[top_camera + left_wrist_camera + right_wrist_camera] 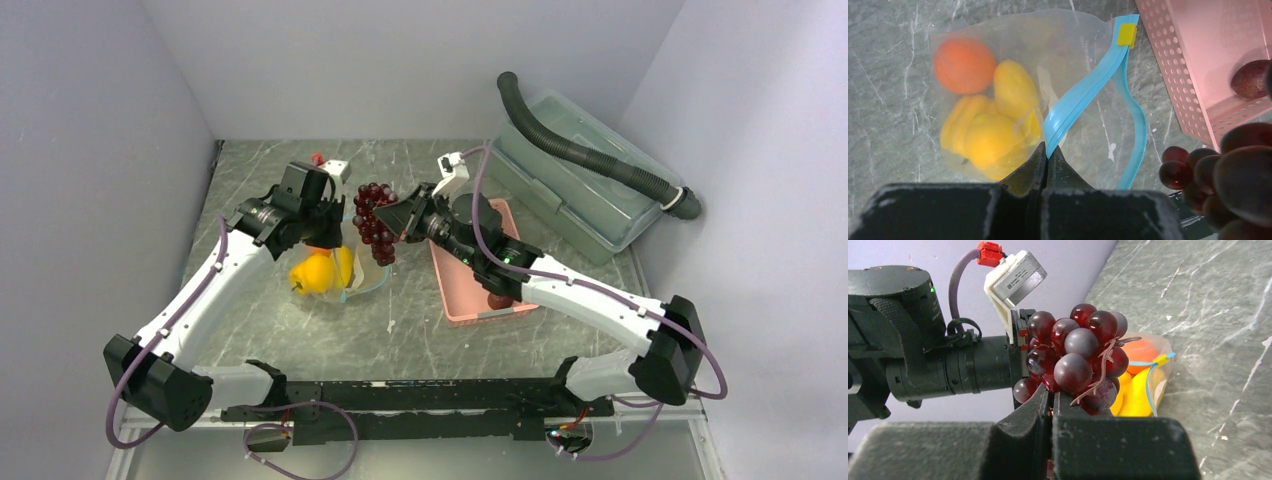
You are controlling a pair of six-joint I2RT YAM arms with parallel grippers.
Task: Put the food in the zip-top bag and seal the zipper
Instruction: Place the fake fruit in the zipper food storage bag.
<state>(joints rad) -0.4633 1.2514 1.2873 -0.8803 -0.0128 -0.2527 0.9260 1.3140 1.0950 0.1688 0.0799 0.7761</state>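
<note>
The bag opening [1103,127] is wide open toward the grapes, so my right gripper keeps going into the bag and lets go of the grapes past the zipper strip.
The clear zip-top bag [1068,55] lies on the table with an orange [964,65], a yellow oblong fruit [1015,90] and a yellow bell pepper [980,140] inside. Its blue-teal zipper [1088,92] has a yellow tab at the far end. My left gripper [1048,150] is shut on the zipper strip and holds the mouth up. My right gripper [1052,395] is shut on the dark purple grapes [1078,360], held in the air beside the bag mouth [374,222]. A dark reddish-brown round fruit [1250,79] lies in the pink basket [1198,70].
The pink slotted basket [462,300] sits right of the bag under the right arm. A large clear lidded box [575,190] with a dark corrugated hose [590,155] on it stands at the back right. Walls close in the left, back and right.
</note>
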